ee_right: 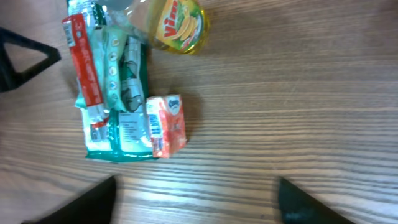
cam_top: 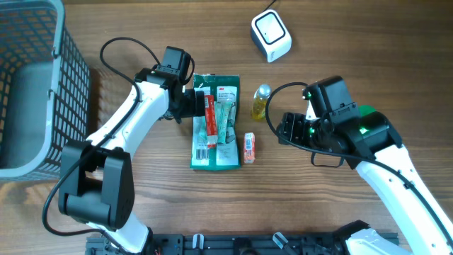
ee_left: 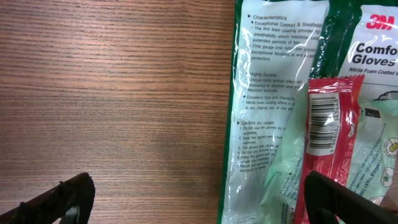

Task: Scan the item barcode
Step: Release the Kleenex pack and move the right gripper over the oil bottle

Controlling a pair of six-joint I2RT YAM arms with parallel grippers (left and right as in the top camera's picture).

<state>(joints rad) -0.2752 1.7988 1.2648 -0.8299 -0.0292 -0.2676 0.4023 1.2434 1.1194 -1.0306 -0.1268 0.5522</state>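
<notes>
I should take the bottle point(cam_top: 260, 106) with my right gripper and move it away from the package before scanning, because the yellow bottle is standing close to the gloves package.
A green-and-clear gloves package point(cam_top: 219, 142) lies flat at mid-table, with a red packet point(cam_top: 209, 122) on top of it. In the left wrist view the red packet point(ee_left: 329, 124) shows its barcode face up on the gloves package point(ee_left: 273, 112). My left gripper point(cam_top: 199, 104) point(ee_left: 199, 205) is open over the package's left edge, one finger above bare wood, the other above the red packet. A yellow bottle point(cam_top: 261, 101) point(ee_right: 180, 18) stands and a small orange box point(cam_top: 249, 147) point(ee_right: 166, 124) lies just right of the package. My right gripper point(cam_top: 283, 129) point(ee_right: 196, 205) is open over bare wood, holding nothing.
A white barcode scanner point(cam_top: 271, 35) stands at the back, right of centre. A grey wire basket point(cam_top: 67, 71) fills the far left. The left arm's black finger point(ee_right: 25, 56) shows at the left edge of the right wrist view.
</notes>
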